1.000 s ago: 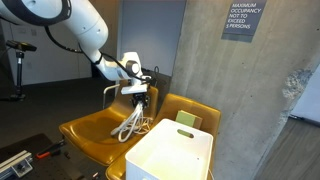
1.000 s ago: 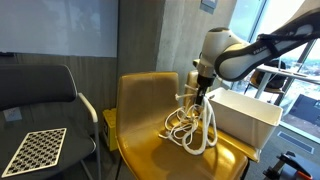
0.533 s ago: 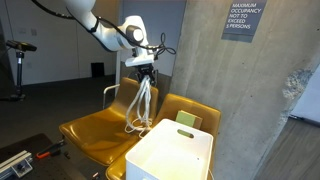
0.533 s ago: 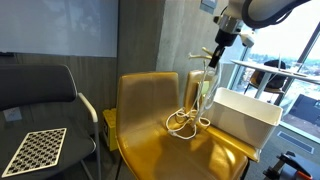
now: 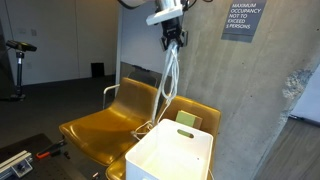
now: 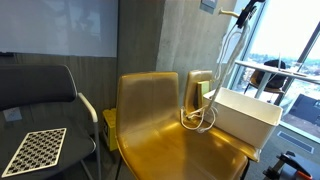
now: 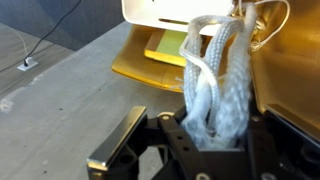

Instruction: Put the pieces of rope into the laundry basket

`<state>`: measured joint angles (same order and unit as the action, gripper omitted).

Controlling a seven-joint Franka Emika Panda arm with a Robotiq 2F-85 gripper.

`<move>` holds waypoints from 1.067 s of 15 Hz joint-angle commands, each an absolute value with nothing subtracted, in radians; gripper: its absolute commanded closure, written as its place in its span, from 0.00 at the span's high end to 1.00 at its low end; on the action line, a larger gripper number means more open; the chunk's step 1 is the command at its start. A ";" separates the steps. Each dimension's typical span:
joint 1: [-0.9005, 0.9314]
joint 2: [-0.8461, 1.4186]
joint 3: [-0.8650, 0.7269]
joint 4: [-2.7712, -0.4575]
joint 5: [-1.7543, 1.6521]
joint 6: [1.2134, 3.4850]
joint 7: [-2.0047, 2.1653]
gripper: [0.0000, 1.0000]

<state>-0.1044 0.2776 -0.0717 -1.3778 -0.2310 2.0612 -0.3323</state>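
Note:
My gripper has the rope hanging next to the laundry basket, and the rope's lower end is on the mustard chair (image 5: pixel 146 127) seat. My gripper should therefore swing over the basket's opening (image 5: pixel 176 152) and lower the rope in.
My gripper (image 5: pixel 173 36) is high above the chairs, shut on a bundle of white rope (image 5: pixel 170 75). The rope hangs down in long loops, and its lower end still trails on the mustard chair seat (image 6: pixel 197 120) beside the white laundry basket (image 5: pixel 172 152). In the wrist view the rope (image 7: pixel 215 75) fills the space between my fingers (image 7: pixel 118 140), with the basket (image 7: pixel 190 10) far below. In an exterior view the gripper (image 6: pixel 243 13) is at the top right, above the near edge of the basket (image 6: pixel 244 113).
Two mustard yellow chairs (image 5: pixel 100 125) stand side by side; the basket sits on one of them. A concrete pillar (image 5: pixel 250 90) stands right behind. A black chair (image 6: pixel 45 95) holds a checkerboard (image 6: pixel 35 150).
My gripper has risen sharply and moved toward the basket, lifting the rope off the chair seat until only its lower end rests there.

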 commanded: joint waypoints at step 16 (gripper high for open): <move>-0.387 0.642 -0.107 -0.631 -0.099 1.640 -0.561 0.00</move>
<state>-0.4031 0.6067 -0.1286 -0.6830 -0.1175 1.6792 -0.5391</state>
